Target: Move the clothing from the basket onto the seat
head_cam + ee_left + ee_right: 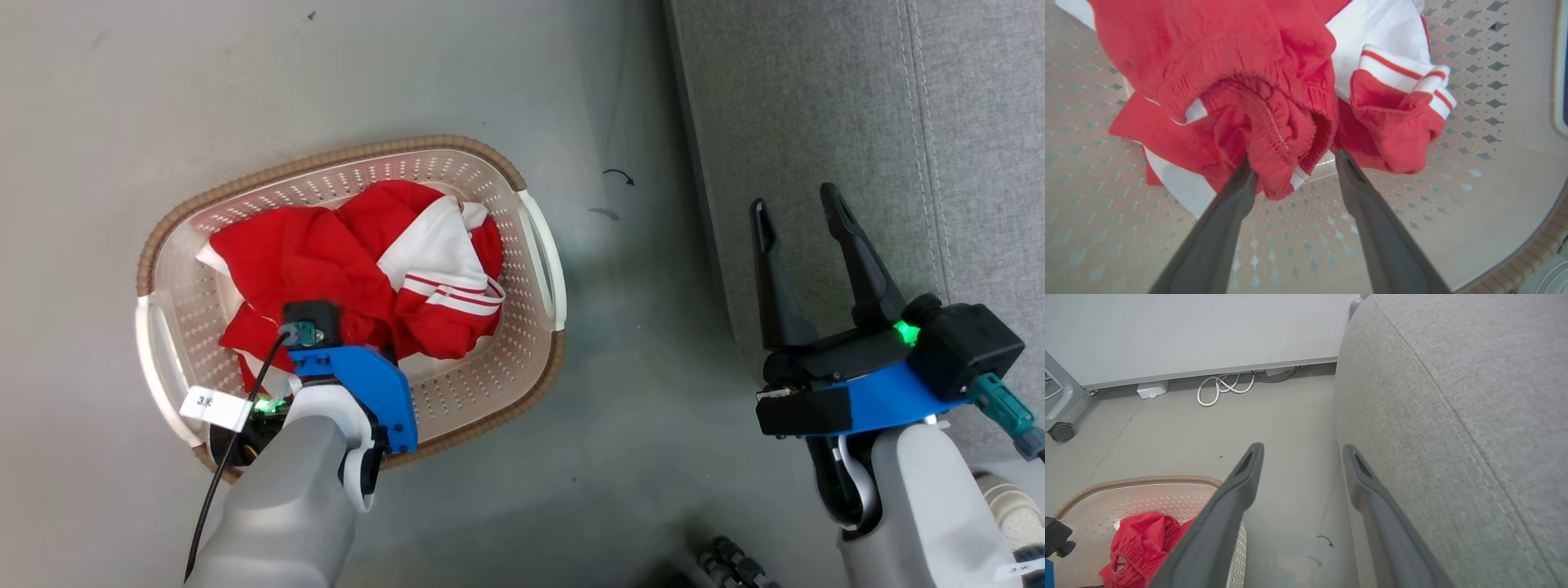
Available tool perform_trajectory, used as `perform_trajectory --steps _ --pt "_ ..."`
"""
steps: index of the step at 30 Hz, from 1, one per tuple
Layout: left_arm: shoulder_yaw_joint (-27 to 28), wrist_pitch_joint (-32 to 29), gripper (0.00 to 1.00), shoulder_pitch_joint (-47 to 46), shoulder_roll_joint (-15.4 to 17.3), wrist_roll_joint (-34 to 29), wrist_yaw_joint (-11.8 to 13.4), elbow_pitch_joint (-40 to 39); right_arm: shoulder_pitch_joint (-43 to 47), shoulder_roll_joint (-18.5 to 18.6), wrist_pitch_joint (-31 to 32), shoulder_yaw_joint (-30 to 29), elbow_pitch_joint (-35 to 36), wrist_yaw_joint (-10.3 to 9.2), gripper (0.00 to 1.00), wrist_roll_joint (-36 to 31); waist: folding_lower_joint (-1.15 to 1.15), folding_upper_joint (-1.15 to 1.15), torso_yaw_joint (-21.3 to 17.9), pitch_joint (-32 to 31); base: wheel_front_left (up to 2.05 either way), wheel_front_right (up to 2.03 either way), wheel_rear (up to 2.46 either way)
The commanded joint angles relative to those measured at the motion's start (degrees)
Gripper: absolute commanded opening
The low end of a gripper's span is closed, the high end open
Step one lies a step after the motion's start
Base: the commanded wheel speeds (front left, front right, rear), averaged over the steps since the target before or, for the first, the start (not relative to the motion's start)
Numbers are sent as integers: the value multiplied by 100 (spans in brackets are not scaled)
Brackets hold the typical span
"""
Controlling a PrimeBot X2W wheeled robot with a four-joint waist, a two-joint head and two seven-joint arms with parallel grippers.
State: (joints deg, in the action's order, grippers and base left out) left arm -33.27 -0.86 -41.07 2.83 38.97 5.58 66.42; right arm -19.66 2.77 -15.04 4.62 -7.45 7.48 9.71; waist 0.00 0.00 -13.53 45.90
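The gathered red fold has its own edge (1333, 107) lying over the striped clothing (456, 293). So I expect the striped clothing to stay in the basket when I lift.
The red and white clothing (359, 269) lies bunched in the cream perforated basket (535, 245) on the floor, left of the grey seat (857, 122). My left gripper (1292, 161) reaches down into the basket, open, its two dark fingers on either side of a red gathered fold of the clothing (1274, 122). In the head view its fingers are hidden under the wrist. My right gripper (800, 208) hangs open and holds nothing over the seat's front edge (1453, 416). The clothing (1141, 547) and the basket (1139, 484) show at the lower left of the right wrist view.
Grey floor (645, 327) lies between basket and seat. A white coiled cable (1224, 386) and a small white box (1152, 390) lie along the far wall. A castor wheel (1061, 431) stands at the far left. A pale shoe (1012, 510) shows at the lower right.
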Motion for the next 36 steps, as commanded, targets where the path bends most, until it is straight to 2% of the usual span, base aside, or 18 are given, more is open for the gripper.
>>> perform_trajectory --steps 1,2,3,4,5,22,36 --pt "-66 40 100 -127 11 54 45 45 -59 20 -21 -7 45 3 100 34 0 0 -21 30 0 0 0" --pt "-106 40 100 -152 12 85 49 67 -52 20 -21 -4 51 3 100 46 0 0 -28 38 0 0 0" --pt "-147 48 49 -177 11 105 41 83 -44 20 -22 2 56 3 100 59 0 0 -34 43 0 0 0" --pt "-189 52 31 -203 12 127 21 107 -37 20 -21 13 57 3 100 64 0 0 -40 47 0 0 0" --pt "-226 52 0 -222 11 138 1 122 -34 20 -21 19 58 3 100 64 0 0 -43 51 0 0 0" --pt "-596 288 0 -195 12 515 -300 442 -83 20 -22 129 -92 3 100 90 0 0 23 -245 0 0 0" --pt "-1079 404 0 145 5 783 -598 213 108 22 -21 14 -626 3 100 -227 0 0 388 -1409 0 0 0"
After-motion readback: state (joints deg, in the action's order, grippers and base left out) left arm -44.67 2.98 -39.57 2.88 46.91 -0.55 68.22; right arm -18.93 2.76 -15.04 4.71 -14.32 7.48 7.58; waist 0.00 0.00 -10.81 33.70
